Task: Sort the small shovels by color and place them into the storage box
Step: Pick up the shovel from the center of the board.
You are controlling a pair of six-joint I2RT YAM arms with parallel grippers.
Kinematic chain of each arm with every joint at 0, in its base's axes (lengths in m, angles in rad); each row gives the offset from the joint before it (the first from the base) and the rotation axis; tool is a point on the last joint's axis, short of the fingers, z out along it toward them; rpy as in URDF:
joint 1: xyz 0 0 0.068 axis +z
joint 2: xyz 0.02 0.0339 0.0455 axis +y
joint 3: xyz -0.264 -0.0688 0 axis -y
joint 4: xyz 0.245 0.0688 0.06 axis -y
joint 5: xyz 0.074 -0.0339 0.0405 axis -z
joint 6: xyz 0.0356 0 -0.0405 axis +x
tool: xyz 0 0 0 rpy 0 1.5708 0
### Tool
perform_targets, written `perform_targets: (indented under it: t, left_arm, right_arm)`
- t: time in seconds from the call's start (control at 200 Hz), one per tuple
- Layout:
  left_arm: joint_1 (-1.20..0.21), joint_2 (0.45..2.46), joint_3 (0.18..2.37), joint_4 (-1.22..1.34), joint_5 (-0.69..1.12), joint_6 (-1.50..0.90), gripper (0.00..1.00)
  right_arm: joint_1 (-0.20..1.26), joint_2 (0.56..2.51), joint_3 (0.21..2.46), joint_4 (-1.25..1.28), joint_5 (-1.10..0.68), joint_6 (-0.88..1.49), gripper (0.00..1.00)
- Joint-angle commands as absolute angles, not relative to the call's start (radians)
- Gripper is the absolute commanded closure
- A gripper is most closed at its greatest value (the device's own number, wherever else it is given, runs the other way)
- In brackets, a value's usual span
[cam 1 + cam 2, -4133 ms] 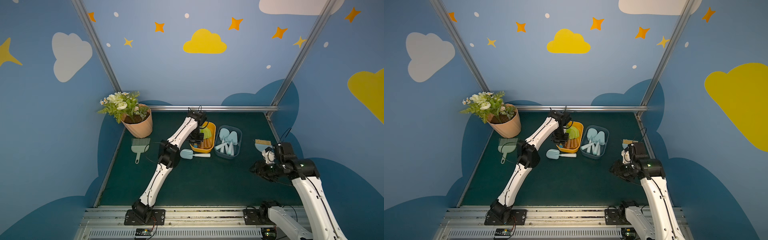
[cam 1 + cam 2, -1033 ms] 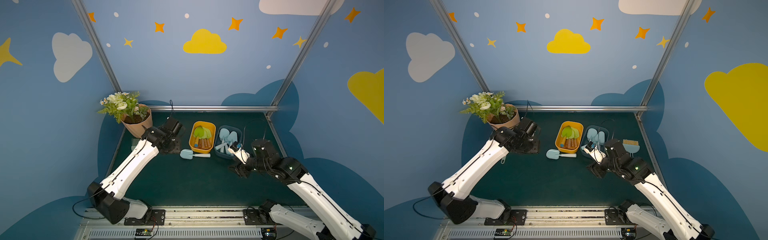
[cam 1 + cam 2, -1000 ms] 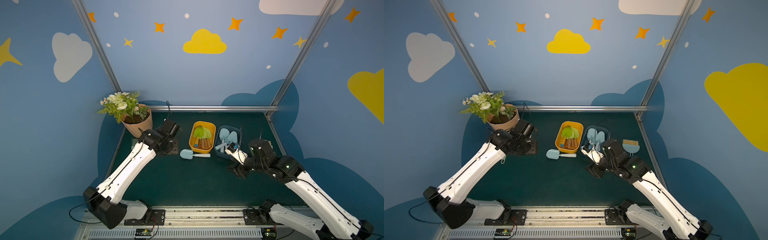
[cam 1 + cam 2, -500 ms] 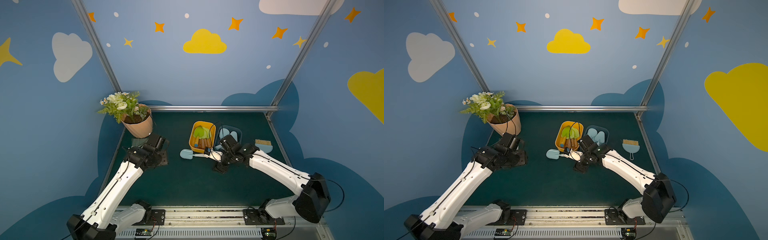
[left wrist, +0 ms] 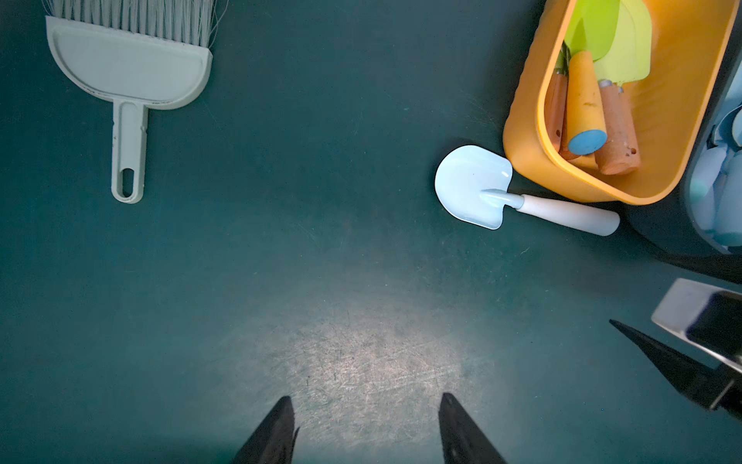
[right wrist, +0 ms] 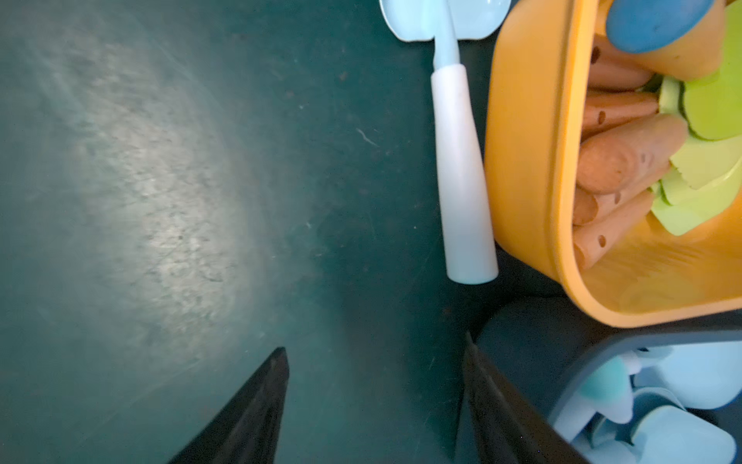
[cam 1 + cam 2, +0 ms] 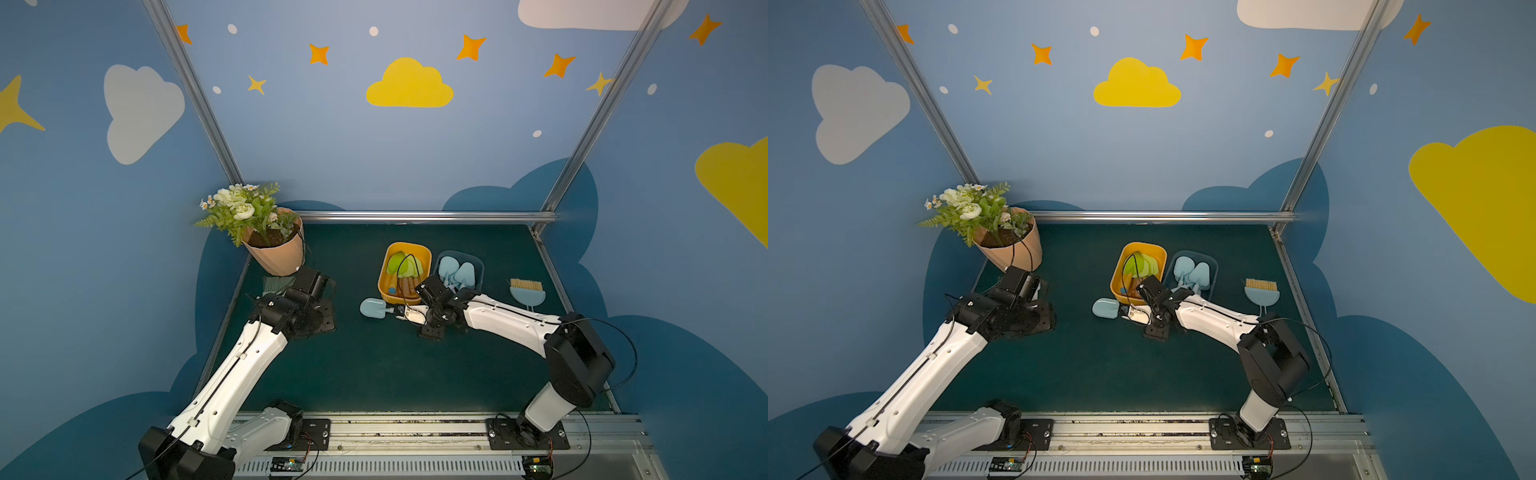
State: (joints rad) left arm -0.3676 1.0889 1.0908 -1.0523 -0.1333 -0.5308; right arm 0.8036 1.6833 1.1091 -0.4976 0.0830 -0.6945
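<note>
I should keep moving toward the handle's end [image 6: 472, 264] until my right gripper's open fingers are on both sides of it, as the light blue shovel's handle [image 6: 463, 170] points lengthwise at them.
One light blue shovel [image 7: 372, 308] with a pale handle lies on the green mat, beside the near end of the yellow box [image 7: 381, 279]. My right gripper [image 6: 374, 342] hangs open over bare mat just past the end of that handle [image 6: 461, 172], and nothing is between its fingers. One finger stands close to the corner of the dark blue box [image 6: 602, 353]. Several green shovels [image 7: 401, 264] lie in the yellow box. Light blue shovels [image 7: 457, 272] lie in the dark blue box [image 7: 457, 254]. My left gripper [image 5: 365, 397] is open and empty over bare mat, well left of the shovel [image 5: 473, 187].
A potted plant [image 7: 274, 257] stands at the back left. A grey-green brush [image 5: 128, 80] lies just in front of it, half under my left arm. A light blue brush with tan bristles [image 7: 527, 291] lies right of the boxes. Walls close in the mat on three sides.
My right arm has swung left from beside the dark blue box to the loose shovel's handle, its jaws widening. My left arm has drawn back toward the near left.
</note>
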Motion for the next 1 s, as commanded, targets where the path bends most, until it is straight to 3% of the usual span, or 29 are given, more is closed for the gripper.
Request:
perform_targets:
  t: [0.0, 0.991]
  left_arm:
    - [-0.361, 1.099, 1.089, -1.043, -0.110, -0.504, 0.50]
    - [-0.324, 1.108, 1.087, -1.047, -0.107, -0.467, 0.51]
  right_arm:
    - [0.791, 1.712, 1.138, -0.417, 0.127, -0.732, 0.28]
    - [0.756, 1.917, 1.270, -0.367, 0.115, -0.748, 0.31]
